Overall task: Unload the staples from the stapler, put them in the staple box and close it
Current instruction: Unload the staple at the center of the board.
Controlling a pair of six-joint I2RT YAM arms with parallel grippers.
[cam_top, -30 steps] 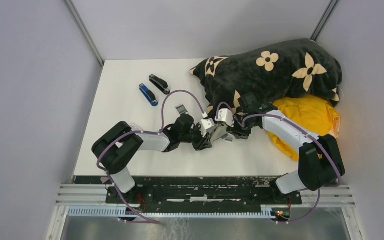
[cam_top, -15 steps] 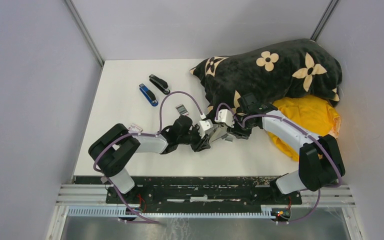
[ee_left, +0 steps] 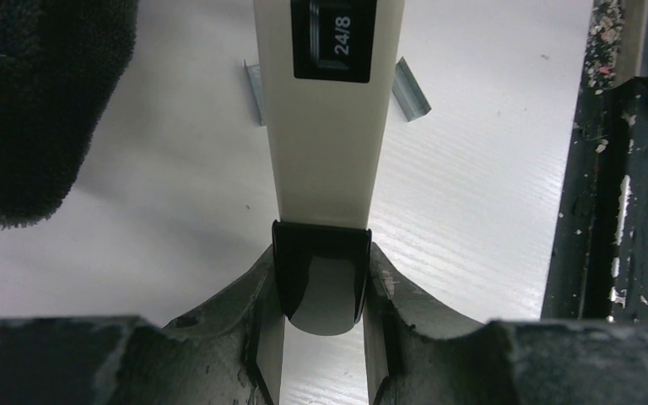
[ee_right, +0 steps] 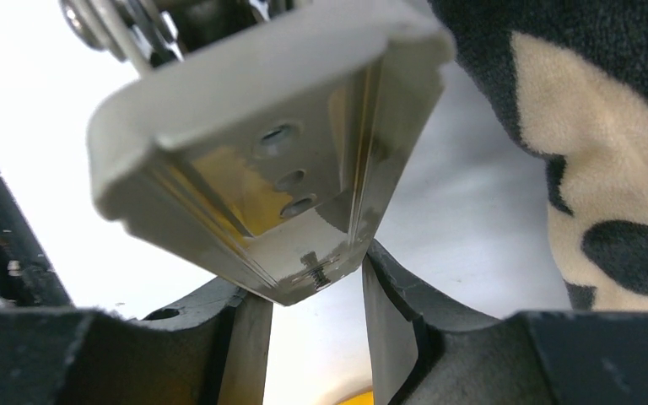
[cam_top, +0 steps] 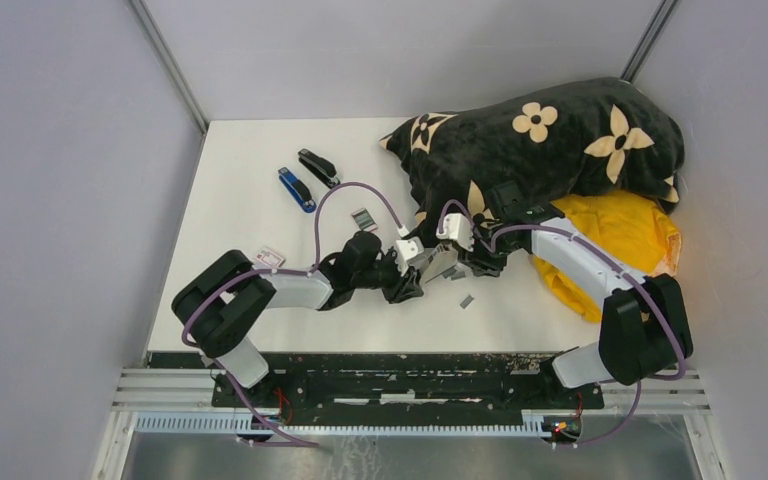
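Note:
The strips of staples (cam_top: 467,301) are lying clear of the stapler. I should keep folding the leaf toward the cream body (ee_left: 326,152) with my right gripper until the two lie close together.
A cream stapler (cam_top: 438,262) hangs over the table's middle, held from both sides. My left gripper (ee_left: 321,278) is shut on its black rear end; the cream body (ee_left: 327,126), labelled 24/8, runs away from me. My right gripper (ee_right: 312,287) is shut on the tip of the stapler's other leaf (ee_right: 261,160), whose shiny metal inside faces the camera. Two grey strips of staples (ee_left: 255,89) (ee_left: 411,87) lie on the table on either side of the body. From above, one strip of staples (cam_top: 467,299) lies just below the grippers and another (cam_top: 363,217) above them.
A blue stapler (cam_top: 297,189) and a black stapler (cam_top: 318,168) lie at the back left. A small white-and-red box (cam_top: 271,257) sits by the left arm. A dark flowered blanket (cam_top: 550,140) and a yellow cloth (cam_top: 620,235) fill the right side.
A strip of staples now lies on the table below the grippers, where none lay before. Both grippers with the stapler have shifted slightly; the right wrist has moved a little toward the blanket.

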